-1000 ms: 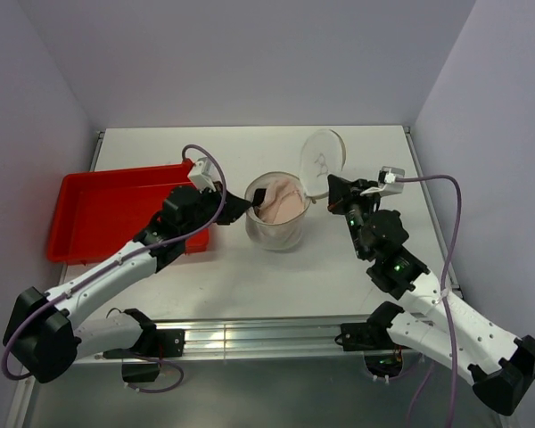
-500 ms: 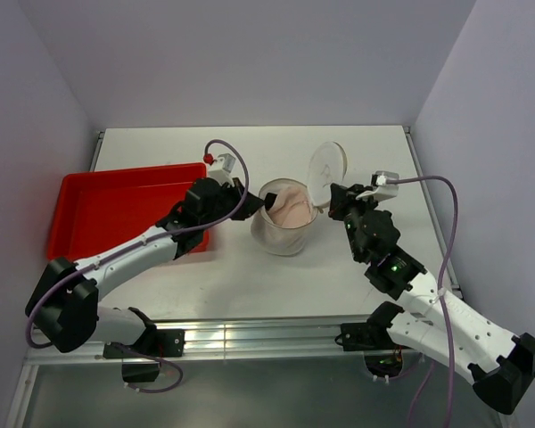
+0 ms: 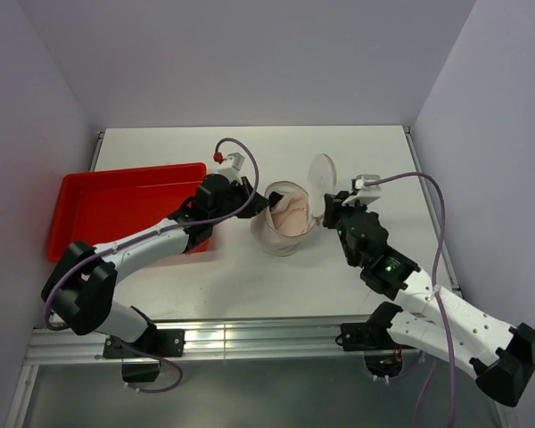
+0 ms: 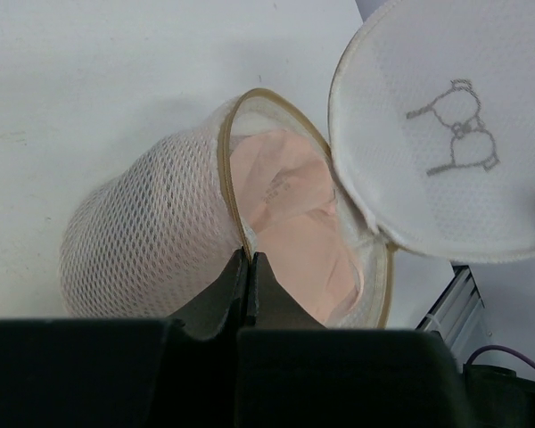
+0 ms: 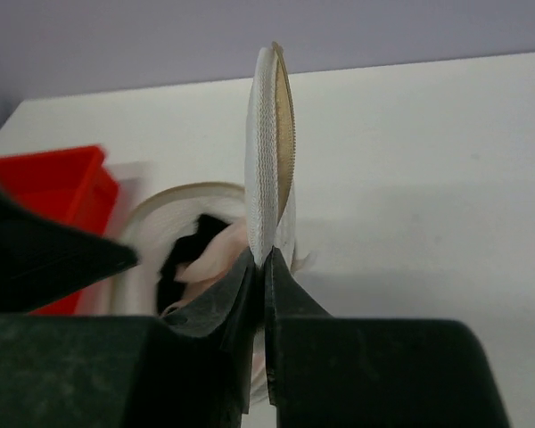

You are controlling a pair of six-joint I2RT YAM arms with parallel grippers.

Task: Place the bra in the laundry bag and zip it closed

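Observation:
Next, my right gripper folds the lid over and pinches where lid and bag join before zipping, because it is holding the bag's lid upright next to the bag's opening.
The laundry bag is a whitish mesh drum standing on the white table, its mouth open. A pale pink bra lies inside it, also seen as the bra in the left wrist view. My left gripper is shut on the bag's tan zipper rim at the left of the mouth. The round lid stands on edge at the right, showing a small black mark. My right gripper is shut on the lid, its jaws pinched on the lower edge.
A red plastic tray sits left of the bag, under the left arm. Purple-grey walls close in the table on three sides. A metal rail runs along the near edge by the arm bases.
The left gripper has moved slightly right and down, taking the bag's rim with it. The right gripper has swung the lid from flat-facing toward edge-on, nearer the mouth.

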